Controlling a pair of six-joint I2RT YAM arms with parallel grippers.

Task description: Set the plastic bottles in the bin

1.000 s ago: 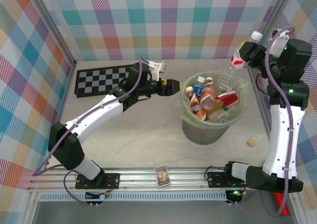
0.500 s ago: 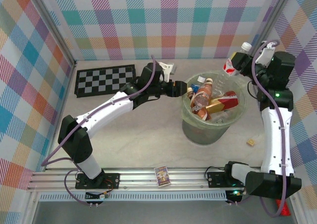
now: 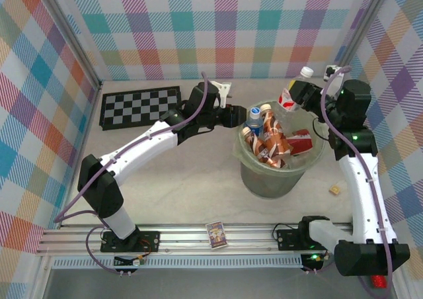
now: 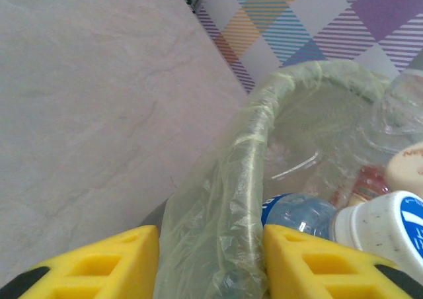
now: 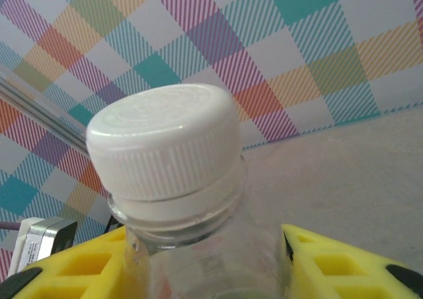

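My right gripper should swing the bottle back in over the bin's opening [image 3: 305, 122] before letting go, as the clear bottle's white cap [image 3: 306, 73] leans past the bin's far rim.
The pale green bin [image 3: 264, 180] stands right of centre with its liner over the rim [image 4: 264, 114]. Several bottles lie inside it: orange-brown ones [image 3: 268, 135] and a blue-capped clear one [image 3: 254, 116], along with a red box [image 3: 302, 141]. My left gripper [image 3: 236, 117] is shut on the bin's left rim, and the liner fills the gap between its yellow fingers [image 4: 99, 262]. My right gripper [image 3: 312, 98] is shut on a clear bottle [image 3: 292, 95] with a red-white label, held tilted above the bin's far right rim. Its white cap [image 5: 165, 147] points away from the gripper.
A black-and-white checkered mat [image 3: 139, 107] lies at the back left. A small picture card box [image 3: 216, 233] sits on the front rail. A small tan cube [image 3: 335, 189] rests right of the bin. A red glittery stick [image 3: 378, 282] shows at the bottom right corner. Plaid walls surround the table.
The right arm has carried the clear bottle left and down, from the back right wall to above the bin's rim. The left gripper has moved right onto the rim and the bin has shifted slightly left.
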